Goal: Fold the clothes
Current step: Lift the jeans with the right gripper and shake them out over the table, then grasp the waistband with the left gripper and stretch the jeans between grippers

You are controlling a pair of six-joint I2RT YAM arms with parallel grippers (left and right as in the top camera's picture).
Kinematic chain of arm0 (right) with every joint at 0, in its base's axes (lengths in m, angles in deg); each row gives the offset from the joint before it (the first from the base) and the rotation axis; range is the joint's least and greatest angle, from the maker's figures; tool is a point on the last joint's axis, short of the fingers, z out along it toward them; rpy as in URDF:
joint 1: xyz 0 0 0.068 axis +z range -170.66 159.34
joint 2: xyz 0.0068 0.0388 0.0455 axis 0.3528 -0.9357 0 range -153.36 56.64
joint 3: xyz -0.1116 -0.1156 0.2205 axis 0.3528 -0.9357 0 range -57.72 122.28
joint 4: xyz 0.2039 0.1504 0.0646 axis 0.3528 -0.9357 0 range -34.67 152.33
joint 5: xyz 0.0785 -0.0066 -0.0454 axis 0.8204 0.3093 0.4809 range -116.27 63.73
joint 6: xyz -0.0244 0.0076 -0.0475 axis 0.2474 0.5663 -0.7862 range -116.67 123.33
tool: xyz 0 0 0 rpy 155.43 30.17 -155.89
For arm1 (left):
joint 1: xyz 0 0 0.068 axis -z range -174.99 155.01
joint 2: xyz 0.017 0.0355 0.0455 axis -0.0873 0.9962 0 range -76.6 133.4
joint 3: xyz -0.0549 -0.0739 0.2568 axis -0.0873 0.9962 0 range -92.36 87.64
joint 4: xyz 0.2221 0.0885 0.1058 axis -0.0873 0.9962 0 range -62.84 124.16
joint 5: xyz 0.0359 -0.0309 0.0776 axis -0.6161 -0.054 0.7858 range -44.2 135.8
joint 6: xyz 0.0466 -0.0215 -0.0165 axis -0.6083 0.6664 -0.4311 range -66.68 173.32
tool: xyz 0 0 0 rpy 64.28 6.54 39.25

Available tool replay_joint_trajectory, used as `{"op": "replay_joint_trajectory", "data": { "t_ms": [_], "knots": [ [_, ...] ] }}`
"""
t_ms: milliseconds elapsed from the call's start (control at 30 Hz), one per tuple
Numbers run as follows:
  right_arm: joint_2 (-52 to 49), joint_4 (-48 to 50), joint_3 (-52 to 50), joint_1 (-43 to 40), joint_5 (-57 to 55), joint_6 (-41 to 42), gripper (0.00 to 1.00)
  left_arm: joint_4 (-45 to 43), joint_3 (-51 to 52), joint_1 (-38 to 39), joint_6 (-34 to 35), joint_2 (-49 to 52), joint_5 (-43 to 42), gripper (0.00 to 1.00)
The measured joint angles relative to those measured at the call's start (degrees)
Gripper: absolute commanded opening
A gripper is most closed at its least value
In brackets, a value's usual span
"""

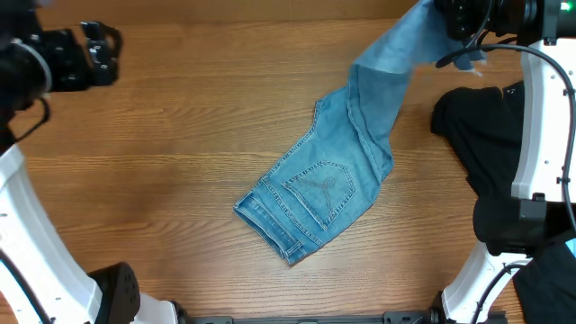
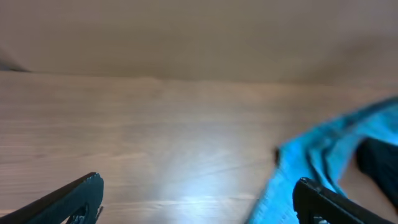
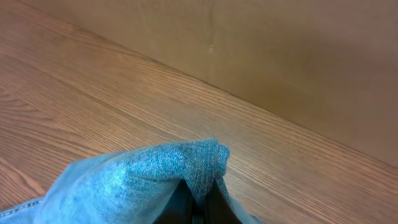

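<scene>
My right gripper has the jeans slanting down from it to the waistband at the front (image 1: 268,229), so my left gripper should close, press its fingertips onto the pocket end (image 1: 322,193) and pull the jeans straight.
The light-blue denim jeans (image 1: 319,189) lie in the middle of the table, waistband toward the front left, a stitched back pocket facing up. The legs run up to the back right, lifted off the table. My right gripper (image 1: 450,22) is shut on the leg end and holds it raised; in the right wrist view denim (image 3: 155,174) drapes over the fingers (image 3: 200,208). My left gripper (image 1: 99,54) is open and empty at the far left, above bare wood (image 2: 196,199). Its view shows a blurred part of the jeans (image 2: 323,162) at right.
A large black garment (image 1: 486,144) lies at the table's right side, under the right arm. The table's back edge meets a brown wall (image 3: 280,56). Bare wood lies left of the jeans.
</scene>
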Motion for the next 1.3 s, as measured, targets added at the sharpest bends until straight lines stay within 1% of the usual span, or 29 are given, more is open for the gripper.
{"op": "replay_joint_trajectory", "data": {
  "t_ms": [33, 100, 167, 200, 233, 267, 333, 367, 467, 567, 700, 800, 900, 1000, 1133, 1200, 1300],
  "knots": [
    [0.0, -0.2, 0.0, 0.0, -0.33, -0.13, 0.04, 1.18, 0.31, 1.36, 0.2, 0.39, -0.46, 0.75],
    [0.0, -1.51, 0.0, 0.0, -1.03, -0.35, 0.04, 3.65, 2.34, 5.51, 0.22, 1.6, -1.66, 0.63],
    [0.0, -2.56, 0.0, 0.0, -2.08, -0.39, 0.04, 5.07, 6.43, 11.34, 0.0, 4.22, -2.6, 0.43],
    [0.0, -2.89, 0.0, 0.0, -2.56, -0.39, 0.04, 5.16, 8.52, 13.57, 0.02, 5.57, -2.8, 0.35],
    [0.0, -3.06, 0.0, 0.0, -3.06, -0.37, 0.04, 5.11, 11.3, 15.96, -0.57, 6.91, -2.82, 0.22],
    [0.0, -3.08, 0.0, 0.0, -3.93, -0.09, 0.04, 4.59, 16.2, 20.33, -1.07, 9.94, -2.91, 0.17],
    [0.0, -3.15, 0.0, 0.0, -4.63, 0.63, 0.04, 2.19, 21.09, 23.87, -1.29, 12.74, -3.19, 0.12],
    [0.0, -3.17, 0.0, 0.0, -4.9, 0.92, 0.04, 0.11, 24.3, 25.86, -1.53, 14.01, -3.3, 0.1],
    [0.0, -3.45, 0.0, 0.0, -5.44, 1.42, 0.04, -4.39, 34.6, 32.39, -1.75, 19.65, -3.37, 0.11],
    [0.0, -3.63, 0.0, 0.0, -5.55, 1.9, 0.04, -5.62, 39.56, 37.22, -2.78, 22.86, -1.97, 0.1],
    [0.0, -4.0, 0.0, 0.0, -5.88, 2.19, 0.04, -7.45, 41.29, 41.24, -2.95, 28.92, -1.01, 0.06],
    [0.0, -4.04, 0.0, 0.0, -5.95, 2.25, 0.04, -7.74, 41.31, 41.31, -2.21, 31.76, 1.7, 0.04],
    [0.0, -4.04, 0.0, 0.0, -5.97, 2.69, 0.04, -7.89, 41.29, 41.31, 0.35, 34.67, 4.63, 0.04],
    [0.0, -4.07, 0.0, 0.0, -6.34, 2.95, 0.04, -7.08, 40.85, 41.0, 3.91, 37.4, 6.64, 0.04],
    [0.0, -5.44, 0.0, 0.0, -8.46, 3.28, 0.04, -4.7, 40.76, 38.47, 9.94, 37.53, 15.37, 0.04],
    [0.0, -6.23, 0.0, 0.0, -9.25, 3.26, 0.04, -4.26, 40.74, 34.01, 12.07, 37.53, 19.71, 0.04],
    [0.0, -9.55, 0.0, 0.0, -9.62, 1.97, 0.04, -4.92, 40.02, 23.58, 13.68, 37.53, 24.87, 0.04]
  ]
}}
